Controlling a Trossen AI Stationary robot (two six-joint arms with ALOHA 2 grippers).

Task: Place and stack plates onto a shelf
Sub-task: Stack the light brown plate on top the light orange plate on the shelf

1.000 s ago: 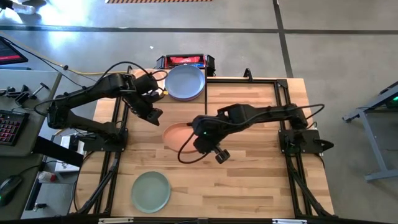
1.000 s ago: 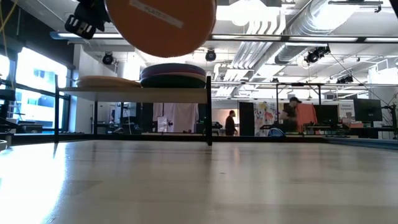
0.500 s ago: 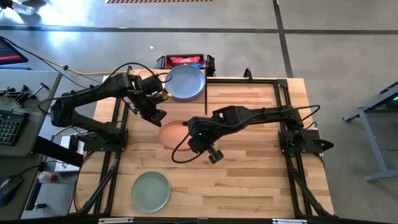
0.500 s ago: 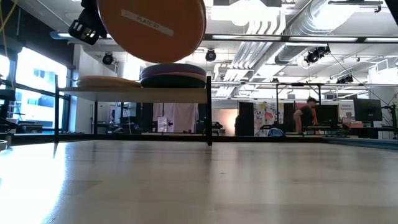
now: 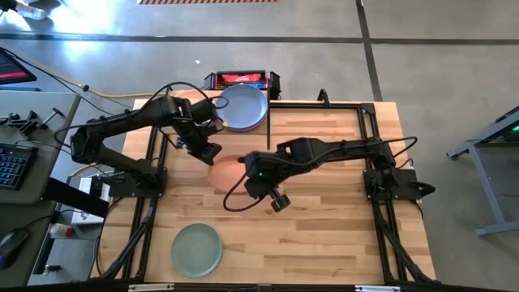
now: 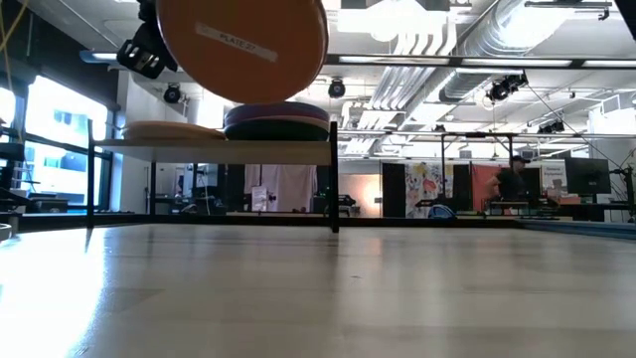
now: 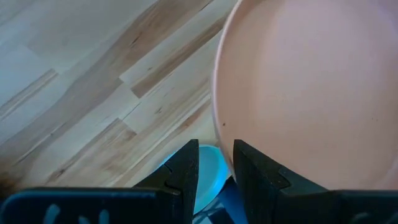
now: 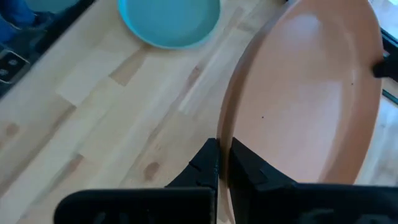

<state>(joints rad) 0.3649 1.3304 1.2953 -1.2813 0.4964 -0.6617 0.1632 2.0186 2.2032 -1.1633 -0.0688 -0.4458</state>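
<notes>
The plate's rim (image 7: 216,93) holds its round curve in the air. I expect the peach plate (image 5: 227,172) to stay unbent, hollow side up, when my left gripper carries it.
A peach plate (image 5: 225,173) hangs in the air above the table's middle, its labelled underside (image 6: 243,45) high in the low view. My right gripper (image 8: 222,158) is shut on its rim, on the side toward the table's right. My left gripper (image 7: 216,168) is open at the plate's far-left rim (image 5: 209,154), one finger on each side of the edge. The shelf (image 6: 209,145) stands at the far left and carries a beige plate (image 6: 164,129) and a stack topped by a blue plate (image 5: 241,108). My right gripper pinches the peach plate's rim (image 8: 225,134) between its two fingers, coming level from the table's right. The plate is lifted clear and tilted, its hollow side up. My left gripper has the plate's rim (image 7: 225,149) at its gap, but I cannot tell whether it touches.
A sage green plate (image 5: 196,249) lies near the table's near-left corner. A teal plate (image 8: 168,22) lies on the wood below the two grippers. Black frame rails (image 5: 366,122) run along the table's sides. Bare wood (image 5: 324,235) spreads to the right and near side.
My right gripper has carried the peach plate a little toward the table's left and slightly toward the far side, then held it there. My left gripper has moved toward the near and right side, closing in on the plate's far-left rim.
</notes>
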